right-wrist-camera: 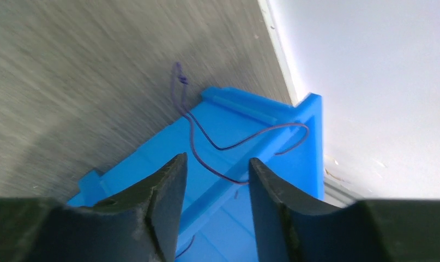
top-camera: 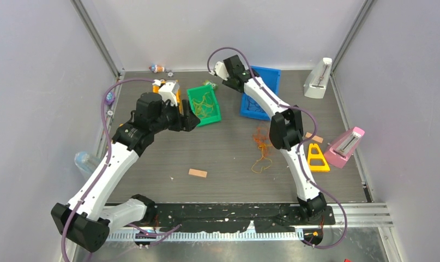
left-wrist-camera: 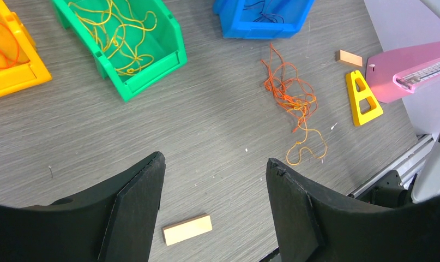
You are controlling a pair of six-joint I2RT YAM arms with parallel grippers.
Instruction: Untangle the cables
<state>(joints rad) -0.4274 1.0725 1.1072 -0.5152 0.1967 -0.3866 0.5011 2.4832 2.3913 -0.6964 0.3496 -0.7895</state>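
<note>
The purple cable's end (right-wrist-camera: 180,79) is hanging over the rim of the blue bin, so next my right gripper puts it inside the bin (top-camera: 255,107) before it picks up the orange cables.
A tangle of orange cables (top-camera: 261,147) lies loose on the table right of centre and also shows in the left wrist view (left-wrist-camera: 288,98). Yellow cables (top-camera: 204,103) lie in the green bin (left-wrist-camera: 168,60). A thin purple cable (right-wrist-camera: 223,148) hangs over the rim of the blue bin (right-wrist-camera: 294,164). My left gripper (top-camera: 189,121) is open and empty, held above the table beside the green bin's near end (left-wrist-camera: 215,161). My right gripper (top-camera: 228,83) is open and empty, just above the blue bin's rim, with the purple cable beyond its fingertips (right-wrist-camera: 217,161).
An orange bin (left-wrist-camera: 10,54) stands left of the green one. Two small wooden blocks (left-wrist-camera: 187,229) (left-wrist-camera: 350,58), a yellow triangle (top-camera: 317,158), a pink metronome (top-camera: 345,146) and a white metronome (top-camera: 318,79) sit around the table. A plastic bottle (top-camera: 86,162) lies at the left edge.
</note>
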